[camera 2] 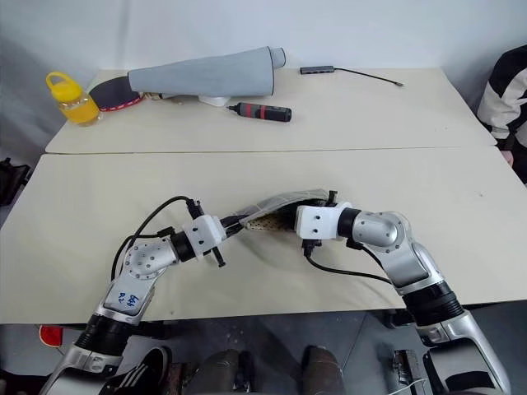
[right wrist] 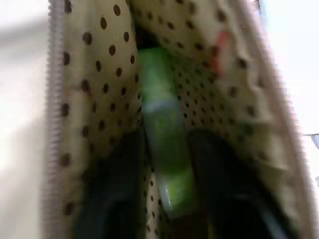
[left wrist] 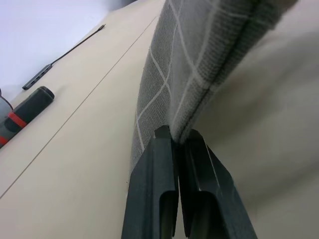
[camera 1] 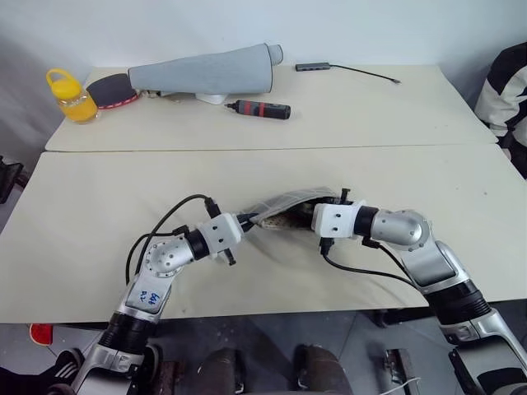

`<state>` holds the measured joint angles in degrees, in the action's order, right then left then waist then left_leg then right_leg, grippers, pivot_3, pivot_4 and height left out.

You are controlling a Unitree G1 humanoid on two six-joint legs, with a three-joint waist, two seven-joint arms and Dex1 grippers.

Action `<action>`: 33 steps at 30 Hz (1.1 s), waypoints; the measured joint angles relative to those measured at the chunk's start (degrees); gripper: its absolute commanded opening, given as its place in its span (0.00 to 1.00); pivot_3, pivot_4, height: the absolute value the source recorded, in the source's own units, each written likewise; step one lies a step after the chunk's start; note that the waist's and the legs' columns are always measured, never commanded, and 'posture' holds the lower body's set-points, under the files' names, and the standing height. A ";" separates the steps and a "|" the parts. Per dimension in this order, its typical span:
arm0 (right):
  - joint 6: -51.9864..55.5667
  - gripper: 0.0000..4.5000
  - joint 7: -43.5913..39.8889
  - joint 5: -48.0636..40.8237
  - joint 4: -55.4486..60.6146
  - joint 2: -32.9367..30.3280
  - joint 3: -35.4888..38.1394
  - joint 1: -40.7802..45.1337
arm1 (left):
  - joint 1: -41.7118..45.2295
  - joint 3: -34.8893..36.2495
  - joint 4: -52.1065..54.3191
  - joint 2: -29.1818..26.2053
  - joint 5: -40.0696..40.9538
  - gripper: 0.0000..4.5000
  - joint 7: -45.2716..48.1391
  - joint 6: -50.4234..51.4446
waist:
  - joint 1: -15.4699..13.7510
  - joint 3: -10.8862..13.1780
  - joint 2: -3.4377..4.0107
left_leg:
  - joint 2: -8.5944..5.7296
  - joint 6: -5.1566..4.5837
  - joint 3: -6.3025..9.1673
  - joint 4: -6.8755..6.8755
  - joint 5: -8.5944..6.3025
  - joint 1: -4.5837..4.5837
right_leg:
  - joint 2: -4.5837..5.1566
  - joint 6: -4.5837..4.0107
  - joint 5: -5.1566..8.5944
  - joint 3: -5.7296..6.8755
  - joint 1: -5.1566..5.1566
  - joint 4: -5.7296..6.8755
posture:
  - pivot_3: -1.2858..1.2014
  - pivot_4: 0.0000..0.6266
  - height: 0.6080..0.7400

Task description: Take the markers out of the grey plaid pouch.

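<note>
I should open my right gripper's fingers, since the green marker [right wrist: 160,104] slants between them inside the grey plaid pouch, and grip its body [right wrist: 172,159] squarely before pulling it out.
The grey plaid pouch [camera 1: 290,202] lies on the near table between my two arms, with its mouth spread open. My left gripper [left wrist: 177,142] is shut on the pouch's edge, pinching the plaid fabric [left wrist: 199,55] and lifting that end a little. My right gripper [right wrist: 167,147] reaches into the open mouth, past the zip teeth and the dotted lining [right wrist: 99,74]. It is open, with a dark finger on each side of a marker's bright green end [right wrist: 158,99]. A blurred red-orange patch [right wrist: 219,50] shows against the dotted lining near the mouth's rim, and I cannot tell what it is.
On the far table lie a long plain grey sleeve [camera 1: 206,72], a black tool with red bands [camera 1: 262,109], a yellow bottle [camera 1: 72,97], a red-edged paddle [camera 1: 111,89] and a small hub with a cable [camera 1: 314,66]. A person's striped sleeve [camera 1: 506,90] is at the right edge.
</note>
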<state>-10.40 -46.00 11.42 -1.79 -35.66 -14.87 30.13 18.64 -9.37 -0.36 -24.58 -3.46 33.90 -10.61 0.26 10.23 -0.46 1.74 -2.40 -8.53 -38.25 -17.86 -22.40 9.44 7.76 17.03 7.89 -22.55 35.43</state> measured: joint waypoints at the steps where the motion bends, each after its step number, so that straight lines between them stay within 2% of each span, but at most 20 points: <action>1: -0.29 0.67 -0.04 0.26 -0.07 -0.13 0.00 0.01 | 0.00 -0.04 0.00 0.00 -0.02 0.00 0.00 0.00 | -0.01 0.00 0.00 | 0.00 0.00 0.00 0.00 0.00 0.00 | 0.00 0.00 0.00 0.00 0.00 0.00 | 0.52 0.24 1.00; 5: -0.86 0.98 -0.06 0.48 -0.52 -0.20 0.00 0.03 | 0.00 -0.16 0.01 0.01 -0.07 0.00 0.01 0.00 | -0.01 0.00 0.00 | 0.00 0.00 0.00 0.00 0.00 0.00 | 0.00 0.00 0.00 0.00 0.00 0.00 | 0.52 0.24 1.00; 11: 0.67 0.99 -0.86 0.33 -0.47 -0.18 -0.02 0.04 | -0.01 -0.30 0.16 0.45 -0.01 0.00 0.03 0.54 | -0.02 0.00 0.00 | 0.00 0.00 0.01 -0.01 0.00 0.00 | 0.00 0.00 0.00 0.00 0.01 0.01 | 0.52 0.24 1.00; 14: 1.04 0.85 -1.31 0.11 -0.48 -0.19 0.03 0.49 | -0.01 -0.11 0.20 0.95 0.57 0.00 0.06 1.44 | -0.02 0.00 0.00 | 0.00 -0.01 0.01 -0.02 0.00 0.00 | 0.00 0.00 0.00 0.00 0.01 0.01 | 0.52 0.24 1.00; 17: 2.67 0.65 -3.53 -1.47 -0.37 -0.85 0.11 1.28 | -0.01 0.40 0.90 1.77 2.95 0.00 0.70 4.21 | -0.06 0.00 0.00 | 0.00 -0.01 0.02 -0.03 0.00 -0.01 | 0.00 0.00 0.00 0.00 0.01 0.01 | 0.52 0.24 1.00; 23: 11.50 0.65 -12.31 -8.83 3.97 -4.86 2.25 4.01 | 0.03 0.46 2.87 2.23 7.03 0.00 2.33 11.71 | -0.05 0.00 0.00 | 0.02 -0.01 0.05 -0.05 0.00 0.00 | -0.01 0.00 0.00 0.02 0.03 0.02 | 0.52 0.24 1.00; 27: 11.78 0.65 -18.53 -8.53 3.95 -9.43 1.38 7.53 | 1.29 0.45 5.26 3.20 11.08 0.00 3.98 20.32 | -0.17 0.01 0.00 | -0.01 -0.04 0.05 -0.11 0.00 -0.02 | 0.01 0.00 0.00 -0.01 0.05 -0.01 | 0.52 0.24 1.00; 33: 11.85 0.65 -24.87 -6.62 0.98 -11.09 -1.45 12.68 | 2.48 0.73 10.21 5.16 19.88 0.00 6.31 33.89 | -0.02 0.01 0.00 | 0.01 -0.03 0.06 -0.10 0.01 -0.01 | 0.00 0.00 0.00 0.00 0.05 0.01 | 0.52 0.24 1.00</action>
<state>1.45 -70.87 4.80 -0.81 -46.76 -16.32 42.81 21.12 -8.64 9.85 -19.42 16.41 40.22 23.28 0.25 10.23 -0.46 1.74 -2.43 -8.48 -38.35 -17.85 -22.40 9.43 7.76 17.03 7.89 -22.50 35.43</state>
